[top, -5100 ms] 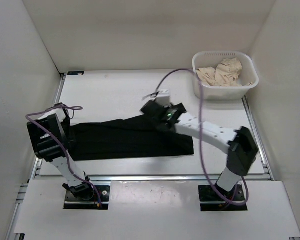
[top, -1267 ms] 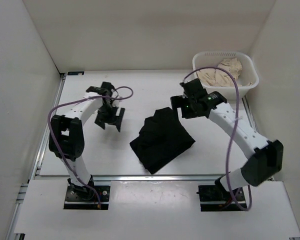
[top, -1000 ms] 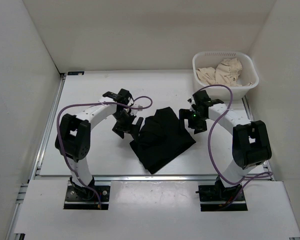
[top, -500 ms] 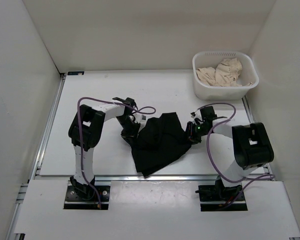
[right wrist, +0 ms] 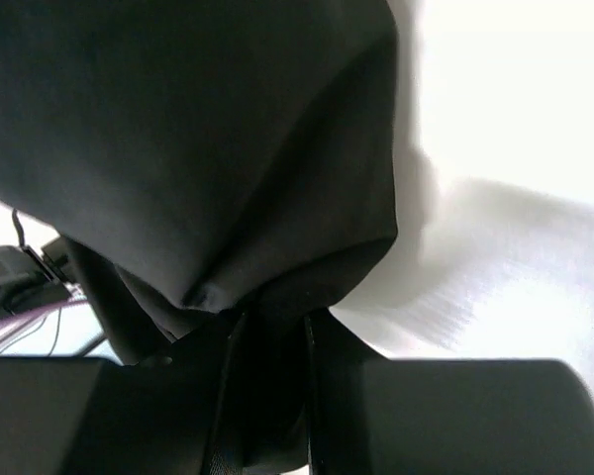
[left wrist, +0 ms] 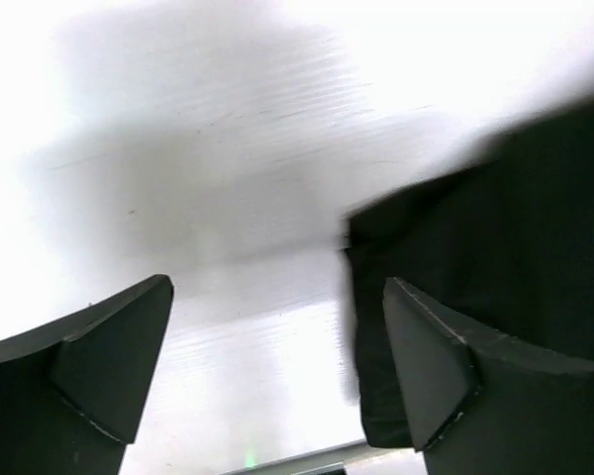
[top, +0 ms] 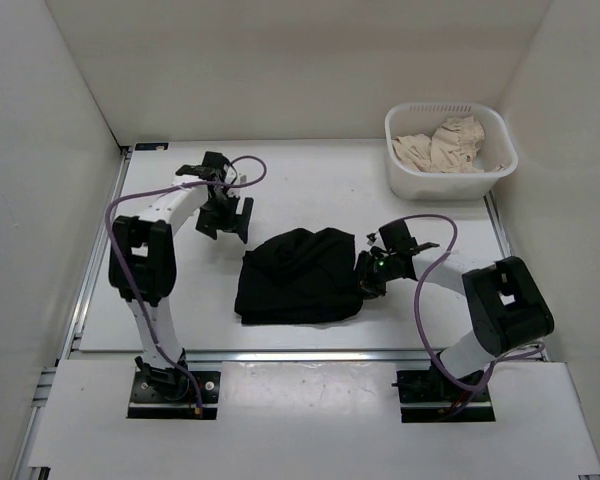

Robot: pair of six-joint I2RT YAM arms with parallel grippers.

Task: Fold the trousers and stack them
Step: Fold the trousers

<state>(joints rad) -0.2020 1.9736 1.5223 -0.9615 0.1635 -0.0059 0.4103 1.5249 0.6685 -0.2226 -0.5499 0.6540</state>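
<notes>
My right gripper holds the side of the black trousers, which are bunched at their far corner (top: 283, 252), so next my left gripper pulls that corner (top: 253, 258) out flat during the hold.
The black trousers (top: 298, 276) lie folded into a compact bundle on the white table, near the front middle. My right gripper (top: 365, 274) sits low at the bundle's right edge, shut on a pinch of the black fabric (right wrist: 267, 297). My left gripper (top: 225, 218) is open and empty, above the table up and left of the bundle. In the left wrist view the trousers (left wrist: 495, 267) fill the right side, beyond the right finger (left wrist: 426, 366).
A white basket (top: 402, 170) with beige cloth (top: 442, 145) stands at the back right. White walls close in the left, back and right. A metal rail runs along the table's front edge (top: 310, 353).
The trousers have been gathered from a flat, spread-out layout into a bundle. My left gripper let go and moved up and left, away from the cloth. My right gripper came down to the bundle's right edge.
</notes>
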